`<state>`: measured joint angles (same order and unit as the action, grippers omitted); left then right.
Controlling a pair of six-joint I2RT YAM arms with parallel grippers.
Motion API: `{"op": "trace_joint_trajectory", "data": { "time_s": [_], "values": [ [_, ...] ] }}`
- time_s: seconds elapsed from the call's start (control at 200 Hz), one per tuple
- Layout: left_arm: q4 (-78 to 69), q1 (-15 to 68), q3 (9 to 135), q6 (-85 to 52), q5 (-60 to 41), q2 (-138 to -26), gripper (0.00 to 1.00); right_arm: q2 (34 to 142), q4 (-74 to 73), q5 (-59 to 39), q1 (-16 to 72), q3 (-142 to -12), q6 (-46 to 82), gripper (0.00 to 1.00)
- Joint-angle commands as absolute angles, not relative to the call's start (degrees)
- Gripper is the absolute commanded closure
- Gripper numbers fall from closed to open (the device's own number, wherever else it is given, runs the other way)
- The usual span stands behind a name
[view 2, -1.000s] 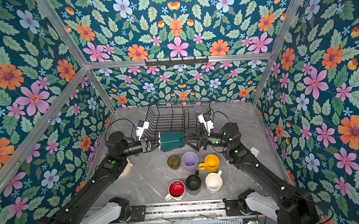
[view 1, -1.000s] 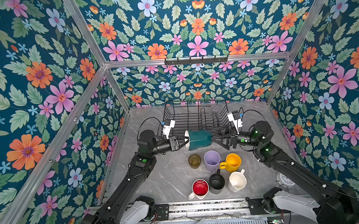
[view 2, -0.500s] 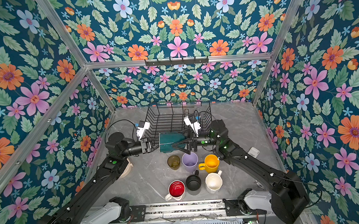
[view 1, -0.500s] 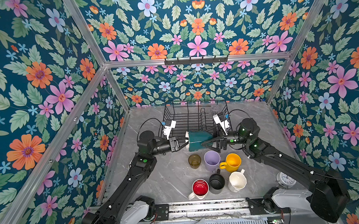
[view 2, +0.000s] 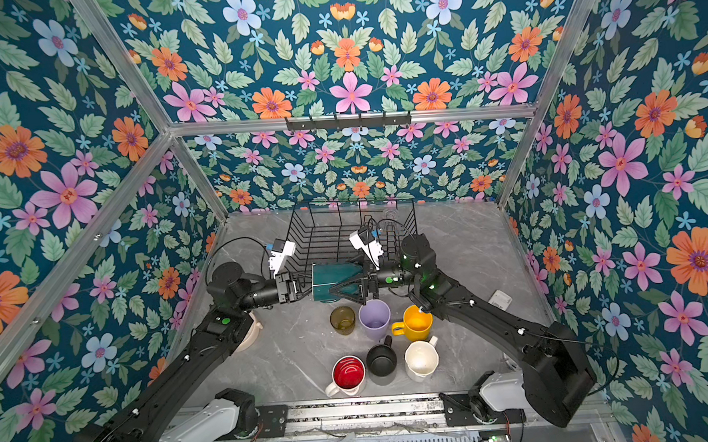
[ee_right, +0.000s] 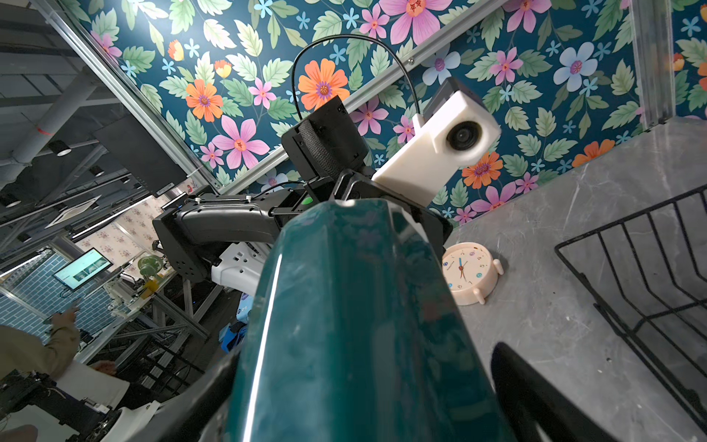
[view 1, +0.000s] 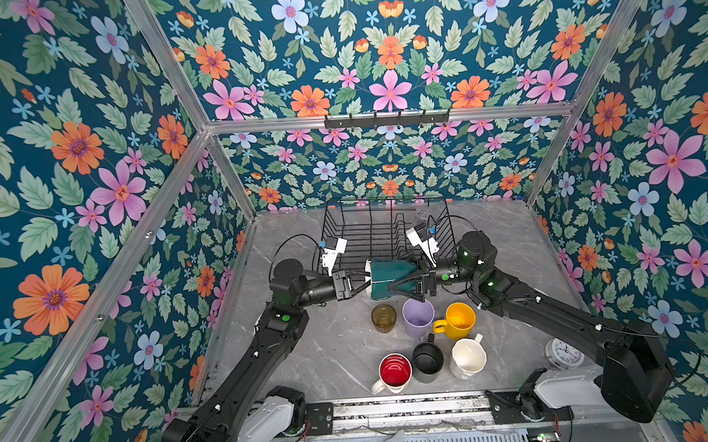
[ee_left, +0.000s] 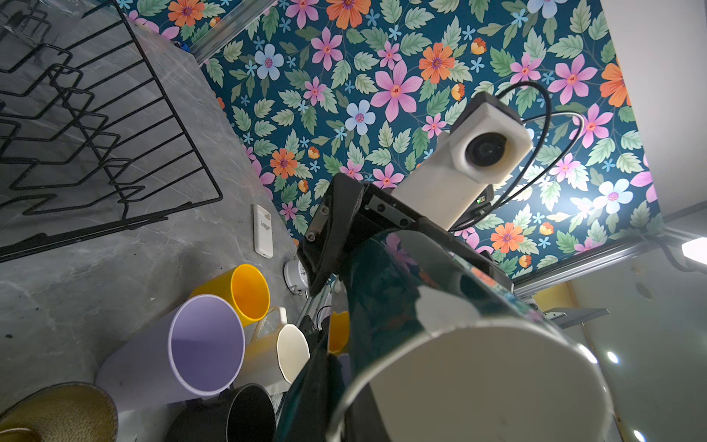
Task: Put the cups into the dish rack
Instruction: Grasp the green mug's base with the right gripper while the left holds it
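Note:
The dark green mug's rim, held by my left gripper, must face down in the dish rack, so my right gripper should take over by the mug's body (view 1: 395, 270).
A dark green mug (view 1: 382, 281) (view 2: 328, 285) hangs on its side above the table, in front of the black wire dish rack (view 1: 369, 233) (view 2: 336, 231). My left gripper (view 1: 361, 280) is shut on its rim, mouth towards the left wrist camera (ee_left: 470, 382). My right gripper (view 1: 392, 276) is open and straddles the mug's body (ee_right: 344, 306); a sliver of table shows between one finger (ee_right: 535, 394) and the mug. On the table stand an olive tumbler (view 1: 383, 318), lilac tumbler (view 1: 418, 317), and yellow (view 1: 457, 320), black (view 1: 427, 357), cream (view 1: 468, 357) and red-lined white (view 1: 394, 371) mugs.
A white clock (view 1: 565, 352) stands by the right arm's base. A peach clock (ee_right: 466, 273) sits on the left, half under my left arm (view 2: 252, 331). A small white block (view 2: 498, 299) lies on the right. Flowered walls close in three sides.
My right gripper has slid left along the mug, from just touching its base to straddling its body. The left gripper and the mug have stayed in place.

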<state>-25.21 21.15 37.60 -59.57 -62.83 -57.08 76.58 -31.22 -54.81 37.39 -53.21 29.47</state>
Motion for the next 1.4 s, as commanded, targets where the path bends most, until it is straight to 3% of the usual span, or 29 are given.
{"op": "trace_joint_trajectory", "data": {
  "time_s": [0.0, 0.14, 0.39, 0.46, 0.595, 0.77, 1.035, 1.2, 1.395],
  "values": [
    [-31.03, 21.22, 37.69, -60.4, -64.03, -57.04, 1.0, 76.99, -33.36, -55.01, 37.7, -53.53, 29.88, 0.07],
    [-32.52, 21.26, 37.45, -61.35, -64.16, -57.22, 1.0, 77.05, -33.39, -55.36, 37.88, -53.35, 29.87, 0.12],
    [-34.69, 21.22, 37.17, -62.82, -64.38, -57.66, 1.0, 76.99, -33.19, -55.85, 37.82, -52.89, 30.14, 0.29],
    [-36.39, 21.24, 37.0, -63.79, -64.51, -57.46, 1.0, 76.99, -33.02, -56.19, 37.85, -52.91, 30.32, 0.27],
    [-37.1, 21.2, 36.79, -64.15, -64.55, -57.14, 1.0, 76.9, -32.63, -56.42, 37.97, -52.72, 30.37, 0.1],
    [-41.98, 21.23, 36.04, -67.32, -64.94, -57.42, 1.0, 76.34, -32.76, -56.68, 37.97, -52.16, 30.23, 0.05],
    [-45.26, 21.19, 35.33, -69.39, -64.91, -57.92, 1.0, 75.94, -32.58, -56.89, 38.03, -51.94, 30.15, 0.06],
    [-45.55, 21.18, 35.24, -69.7, -64.91, -58.09, 1.0, 76.03, -32.64, -56.84, 38.21, -52.03, 30.17, 0.15],
    [-45.6, 21.23, 35.33, -69.79, -64.74, -58.11, 1.0, 76.2, -32.32, -56.75, 38.36, -52.35, 30.21, 0.41]
  ]
}}
